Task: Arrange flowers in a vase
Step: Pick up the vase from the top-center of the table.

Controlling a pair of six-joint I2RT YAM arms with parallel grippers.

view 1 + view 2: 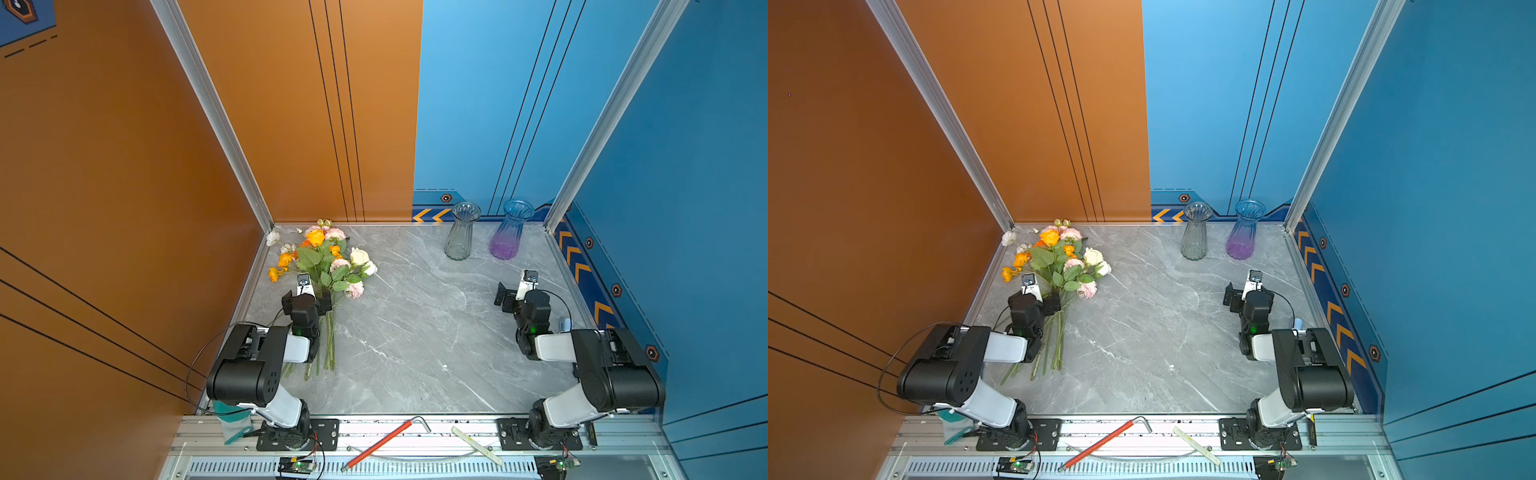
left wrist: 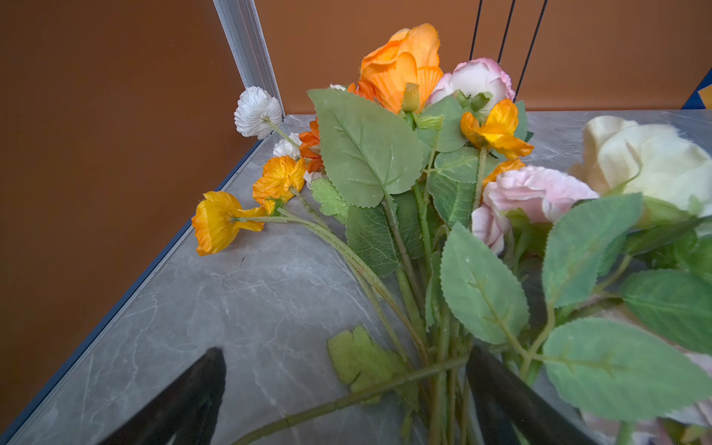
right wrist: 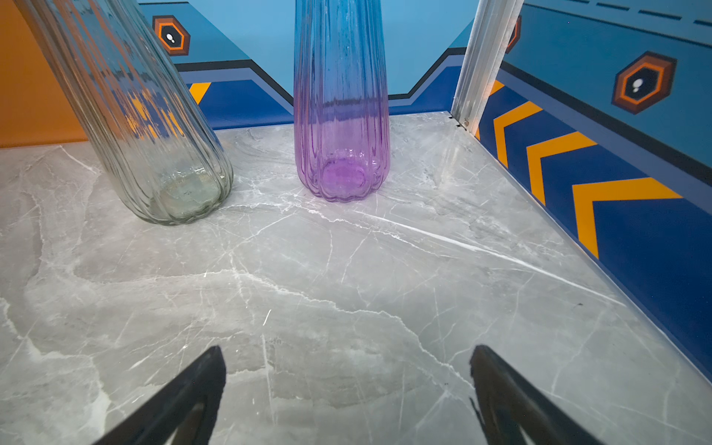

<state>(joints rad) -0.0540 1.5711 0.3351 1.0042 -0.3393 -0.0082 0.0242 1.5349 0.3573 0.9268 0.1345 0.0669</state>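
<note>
The clear grey vase (image 1: 461, 233) is at the back, far away from the flowers. Next, my right gripper moves it close to the stems before I put the stems in.
The flowers (image 1: 324, 262) lie on the grey marble table (image 1: 415, 332) near its far left corner, blooms toward the back wall and stems (image 1: 330, 340) toward the front. My left gripper (image 1: 307, 297) is open and low over the stems just below the leaves. In the left wrist view the stems (image 2: 443, 346) cross between the fingers, close beside one finger (image 2: 501, 385). A clear grey vase (image 1: 461, 232) and a blue-to-purple vase (image 1: 511, 232) stand upright at the back right. My right gripper (image 1: 517, 293) is open and empty, in front of the vases and apart from them.
Orange wall panels close in the left and back left, blue ones the right. On the front rail lie a red-handled hex key (image 1: 386, 440) and a pale strip (image 1: 476, 444). A teal item (image 1: 230, 419) sits by the left arm's base.
</note>
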